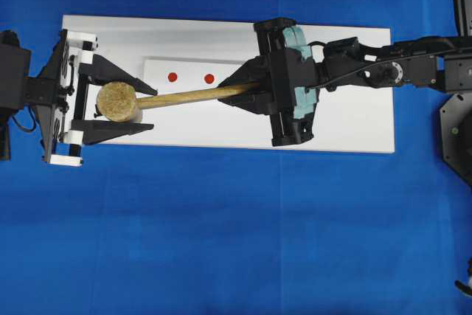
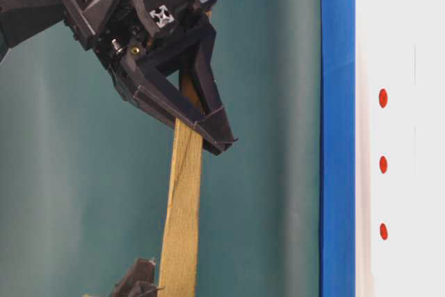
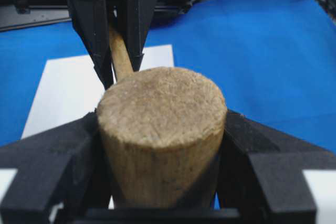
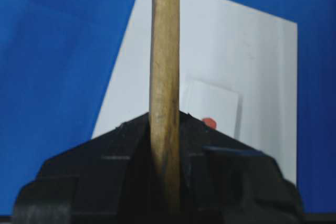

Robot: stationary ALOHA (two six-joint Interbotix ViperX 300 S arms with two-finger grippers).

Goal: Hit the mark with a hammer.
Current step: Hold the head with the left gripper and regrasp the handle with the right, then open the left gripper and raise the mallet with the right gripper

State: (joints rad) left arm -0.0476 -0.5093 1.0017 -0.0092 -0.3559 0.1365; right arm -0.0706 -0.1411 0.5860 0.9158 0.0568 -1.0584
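Observation:
The robot's left gripper is holding the hammer's head (image 1: 118,101), so it should open and back away before the right gripper brings the head over a red mark (image 1: 209,79).
The hammer is a light-brown wooden mallet with its head (image 1: 118,101) at the left and its handle (image 1: 193,96) running right. It is held in the air above the white board (image 1: 354,86). My left gripper (image 1: 151,108) is shut on the head, with a finger pressed on each side in the left wrist view (image 3: 163,124). My right gripper (image 1: 234,88) is shut on the handle's middle, as the right wrist view (image 4: 165,116) shows. Two red marks (image 1: 172,77) (image 1: 209,78) show on a white sheet beside the handle. The table-level view shows three marks (image 2: 383,165).
The white board lies on a blue cloth (image 1: 221,234). The right arm (image 1: 383,68) stretches over the board's right end. A dark robot base (image 1: 457,130) stands at the right edge.

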